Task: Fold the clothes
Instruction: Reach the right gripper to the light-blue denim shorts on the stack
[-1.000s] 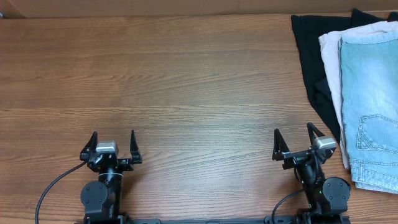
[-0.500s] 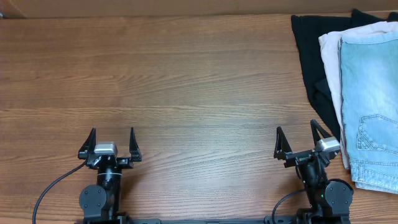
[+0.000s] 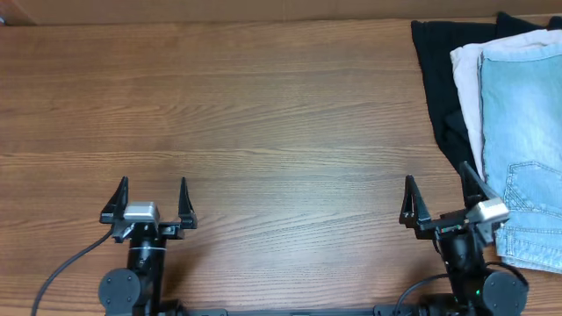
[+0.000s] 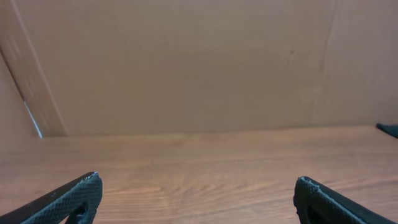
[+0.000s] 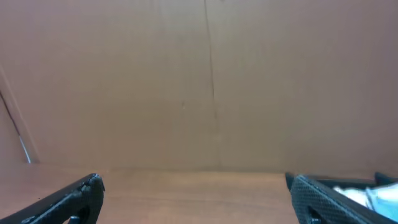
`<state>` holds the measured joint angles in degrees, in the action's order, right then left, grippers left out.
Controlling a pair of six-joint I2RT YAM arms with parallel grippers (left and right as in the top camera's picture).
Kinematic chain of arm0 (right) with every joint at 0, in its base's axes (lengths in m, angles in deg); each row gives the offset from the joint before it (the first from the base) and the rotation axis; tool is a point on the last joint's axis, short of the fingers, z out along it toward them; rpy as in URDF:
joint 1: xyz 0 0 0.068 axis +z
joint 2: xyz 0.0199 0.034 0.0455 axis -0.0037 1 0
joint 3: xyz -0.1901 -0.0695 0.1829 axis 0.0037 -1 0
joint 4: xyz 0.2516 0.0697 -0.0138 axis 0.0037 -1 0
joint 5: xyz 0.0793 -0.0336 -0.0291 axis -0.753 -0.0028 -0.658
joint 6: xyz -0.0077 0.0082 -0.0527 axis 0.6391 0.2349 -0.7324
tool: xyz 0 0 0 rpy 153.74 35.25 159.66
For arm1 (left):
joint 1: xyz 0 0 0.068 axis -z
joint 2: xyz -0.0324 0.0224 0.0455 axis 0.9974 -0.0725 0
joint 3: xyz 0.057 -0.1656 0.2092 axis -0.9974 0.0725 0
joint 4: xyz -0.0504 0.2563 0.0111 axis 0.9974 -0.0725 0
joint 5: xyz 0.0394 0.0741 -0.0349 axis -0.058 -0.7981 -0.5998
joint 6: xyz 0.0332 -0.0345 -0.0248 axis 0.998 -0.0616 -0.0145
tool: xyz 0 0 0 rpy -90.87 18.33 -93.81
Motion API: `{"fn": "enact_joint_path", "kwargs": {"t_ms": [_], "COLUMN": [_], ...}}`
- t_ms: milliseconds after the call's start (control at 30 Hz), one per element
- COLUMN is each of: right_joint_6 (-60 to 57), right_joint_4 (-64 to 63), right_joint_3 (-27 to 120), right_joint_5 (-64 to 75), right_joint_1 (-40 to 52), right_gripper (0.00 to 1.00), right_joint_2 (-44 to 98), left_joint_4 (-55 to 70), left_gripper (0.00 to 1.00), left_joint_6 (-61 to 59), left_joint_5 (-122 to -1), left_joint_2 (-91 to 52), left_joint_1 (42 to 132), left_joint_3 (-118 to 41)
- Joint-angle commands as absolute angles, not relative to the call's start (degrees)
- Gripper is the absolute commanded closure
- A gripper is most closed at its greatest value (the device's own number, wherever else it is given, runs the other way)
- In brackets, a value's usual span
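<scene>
The light blue denim shorts (image 3: 525, 132) are on the pile, a long way from my left gripper, so next my right gripper moves the shorts to the open wood (image 3: 281, 158) before folding.
The light blue denim shorts (image 3: 525, 132) lie at the table's right edge on top of a pile, one stitched back pocket showing. My right gripper (image 3: 436, 193) is open and empty just left of the shorts' near end, its right finger close to the pile's edge. In the right wrist view its fingertips (image 5: 87, 190) stand wide apart (image 5: 194, 190) over bare wood. My left gripper (image 3: 149, 195) is open and empty near the front left of the table, far from the shorts; its wrist view (image 4: 198, 190) shows only wood between the jaws.
A cream-white garment (image 3: 467, 83) lies under the shorts, on a black garment (image 3: 439, 61) that spreads toward the far right corner. A brown cardboard wall (image 4: 186, 62) runs along the table's far edge. The wooden table (image 3: 263, 114) stretches left of the pile.
Both arms have risen. The right gripper has shifted right toward the pile, the left gripper slightly left. Both stayed open. The clothes have not moved.
</scene>
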<state>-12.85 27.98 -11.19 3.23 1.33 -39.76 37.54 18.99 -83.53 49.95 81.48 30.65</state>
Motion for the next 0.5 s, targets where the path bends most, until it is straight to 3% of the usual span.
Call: {"fn": "enact_joint_path", "kwargs": {"t_ms": [0,467], "right_joint_6": [-12.91,-12.89], "right_joint_4": [24.86,-9.94], "right_joint_3": [-3.47,37.46], "right_joint_5": [3.32,3.95], "right_joint_1": [1.55,1.55], "right_gripper": [0.0,0.0], "right_joint_2": [-32.25,11.36], "left_joint_4": [35.51,22.49], "left_gripper": [0.0,0.0], "left_joint_6": [21.27,27.74], "left_joint_5": [-80.65,-72.41], "left_joint_2": [43.68,3.81], "left_joint_1": [81.33,81.33], "left_joint_3": [21.73,-2.38]}}
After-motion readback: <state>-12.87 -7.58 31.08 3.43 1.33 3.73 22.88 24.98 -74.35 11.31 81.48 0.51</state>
